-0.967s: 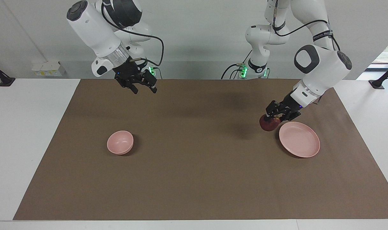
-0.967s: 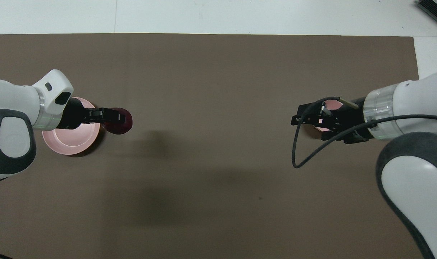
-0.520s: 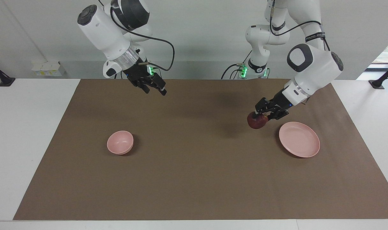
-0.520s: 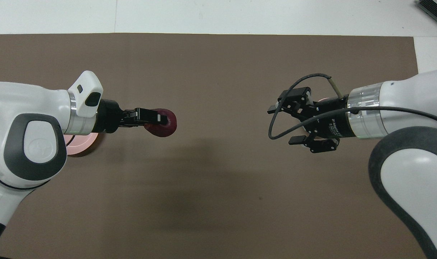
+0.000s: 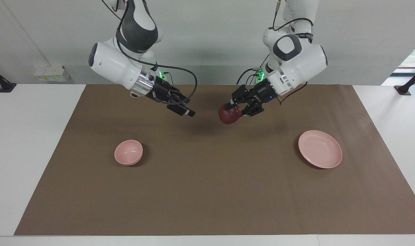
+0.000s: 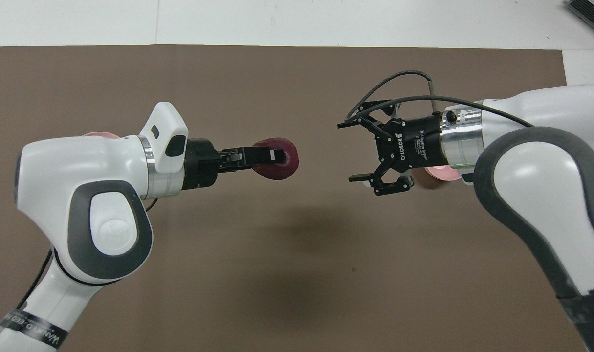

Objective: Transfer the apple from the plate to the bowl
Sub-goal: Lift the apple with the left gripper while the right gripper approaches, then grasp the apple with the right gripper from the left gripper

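The bowl [image 5: 128, 152] is behind my right gripper, far away from my left gripper. My right gripper should therefore take the apple's loose end [image 6: 292, 159] before it goes to the bowl.
The dark red apple [image 5: 229, 115] hangs in the air over the middle of the brown mat, with my left gripper [image 5: 232, 110] shut on its top. In the overhead view the apple [image 6: 278, 160] sticks out past the left gripper [image 6: 273, 155]. My right gripper [image 5: 186, 110] is open and also raised over the mat, pointing at the apple with a gap between them; seen from above, the right gripper [image 6: 349, 151] has its fingers spread wide. The pale pink plate [image 5: 320, 149] lies bare at the left arm's end. The pink bowl [image 5: 128, 152] stands bare at the right arm's end.
A brown mat [image 5: 207, 198] covers most of the white table. In the overhead view the right arm hides most of the bowl [image 6: 442, 172], and the left arm hides all but a sliver of the plate [image 6: 97, 135].
The left gripper has carried the apple from beside the plate up and over to the mat's middle. The right gripper has swung in from over the bowl toward the apple, still open.
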{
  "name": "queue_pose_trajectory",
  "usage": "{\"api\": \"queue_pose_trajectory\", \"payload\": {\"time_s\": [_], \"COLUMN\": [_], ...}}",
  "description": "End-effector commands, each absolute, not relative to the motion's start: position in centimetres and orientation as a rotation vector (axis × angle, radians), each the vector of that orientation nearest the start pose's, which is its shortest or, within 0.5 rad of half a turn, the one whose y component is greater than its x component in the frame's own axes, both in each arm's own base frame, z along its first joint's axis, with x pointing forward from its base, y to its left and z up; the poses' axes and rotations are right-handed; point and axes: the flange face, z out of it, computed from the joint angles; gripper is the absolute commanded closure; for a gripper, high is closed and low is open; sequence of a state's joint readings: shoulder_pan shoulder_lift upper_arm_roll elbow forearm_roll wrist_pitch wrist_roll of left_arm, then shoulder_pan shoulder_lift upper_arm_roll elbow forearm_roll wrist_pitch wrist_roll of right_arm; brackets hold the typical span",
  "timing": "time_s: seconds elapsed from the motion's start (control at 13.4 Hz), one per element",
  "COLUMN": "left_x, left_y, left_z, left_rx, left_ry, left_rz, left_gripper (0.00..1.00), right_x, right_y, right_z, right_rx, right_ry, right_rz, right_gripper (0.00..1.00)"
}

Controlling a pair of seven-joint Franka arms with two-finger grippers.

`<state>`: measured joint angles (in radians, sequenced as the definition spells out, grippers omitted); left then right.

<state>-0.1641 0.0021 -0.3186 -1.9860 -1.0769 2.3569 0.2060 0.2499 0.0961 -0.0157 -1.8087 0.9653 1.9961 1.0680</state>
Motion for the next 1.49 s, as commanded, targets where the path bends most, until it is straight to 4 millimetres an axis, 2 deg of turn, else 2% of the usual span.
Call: {"api": "queue_pose_trajectory", "payload": {"time_s": [0.0,0.3,0.45,0.59,0.67,0.89,1.41], "left_x": [49.7,48.8,48.8,48.7,48.7,49.3,49.2], "left_y": [-30.9,-32.5,-32.5,-32.6,-32.8,-32.5,-32.6], "left_z": [51.3,51.5,51.6,51.8,51.8,51.9,52.0], "left_rx": [2.207,2.204,2.204,2.201,2.201,2.2,2.198], "left_ry": [-0.016,-0.016,-0.007,0.006,0.007,0.029,0.035], "left_rz": [0.293,0.292,0.298,0.292,0.29,0.327,0.335], "left_gripper": [1.0,1.0,1.0,1.0,1.0,1.0,1.0], "right_x": [58.2,58.3,58.3,57.7,57.4,57.6,56.9], "right_y": [22.9,23.4,23.5,25.0,25.0,23.4,23.8], "right_z": [51.6,51.4,50.8,50.7,50.6,50.3,49.4], "right_rx": [-1.814,-1.807,-1.819,-1.84,-1.852,-1.879,-1.916], "right_ry": [1.388,1.404,1.4,1.38,1.376,1.355,1.353], "right_rz": [0.607,0.598,0.602,0.619,0.633,0.665,0.664], "right_gripper": [0.0,0.0,0.0,0.0,0.0,0.0,0.0]}}
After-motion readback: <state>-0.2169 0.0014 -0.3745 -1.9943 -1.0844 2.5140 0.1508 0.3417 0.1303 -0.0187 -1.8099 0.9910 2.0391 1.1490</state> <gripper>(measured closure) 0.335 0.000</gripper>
